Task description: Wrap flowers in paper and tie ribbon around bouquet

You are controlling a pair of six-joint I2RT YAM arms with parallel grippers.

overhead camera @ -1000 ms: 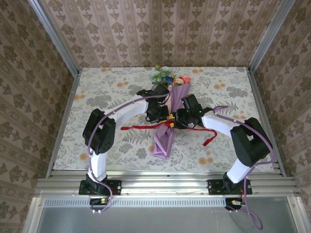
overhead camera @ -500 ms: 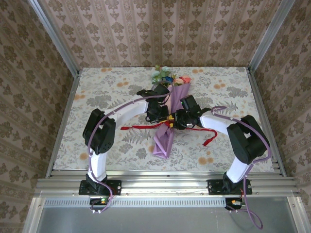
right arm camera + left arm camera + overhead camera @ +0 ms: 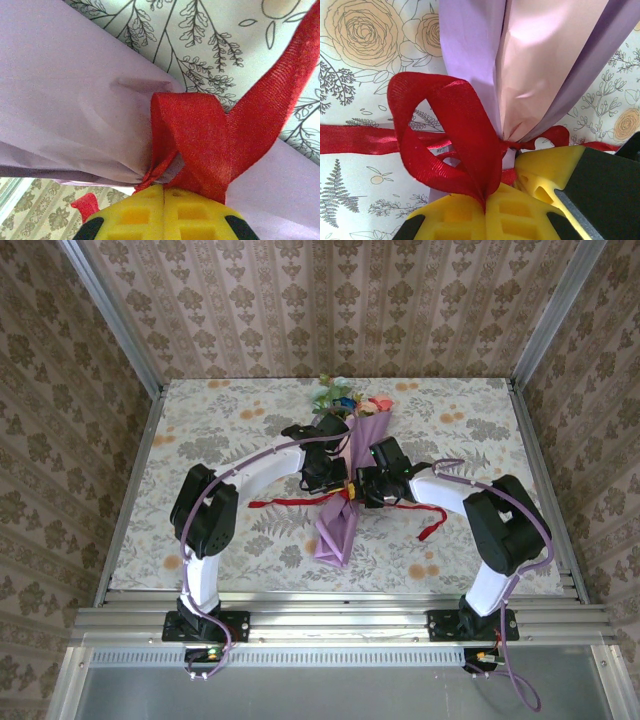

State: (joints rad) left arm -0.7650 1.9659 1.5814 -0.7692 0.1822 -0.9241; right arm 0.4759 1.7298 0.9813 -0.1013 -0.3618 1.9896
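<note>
My left gripper should take the loop's outer bend and pull the bow tight, since it pinches the ribbon loop near the ribbon's knot, against my right gripper.
The bouquet lies mid-table, a lilac paper cone with a pinkish inner fold, narrow end toward the arms. The flowers poke out of its far end. The red ribbon circles the cone's waist, and its loose ends trail left and right on the cloth. My left gripper is shut on a ribbon loop just left of the waist. My right gripper is shut on the ribbon where it crosses at the knot, pressed against the paper. Both grippers meet at the waist.
A floral tablecloth covers the table, with patterned walls on three sides. The ribbon's right tail lies curled on the cloth beside the right arm. A metal rail runs along the near edge.
My right gripper has closed onto the ribbon at the knot and its arm has edged slightly left. The left gripper and the bouquet have stayed put.
</note>
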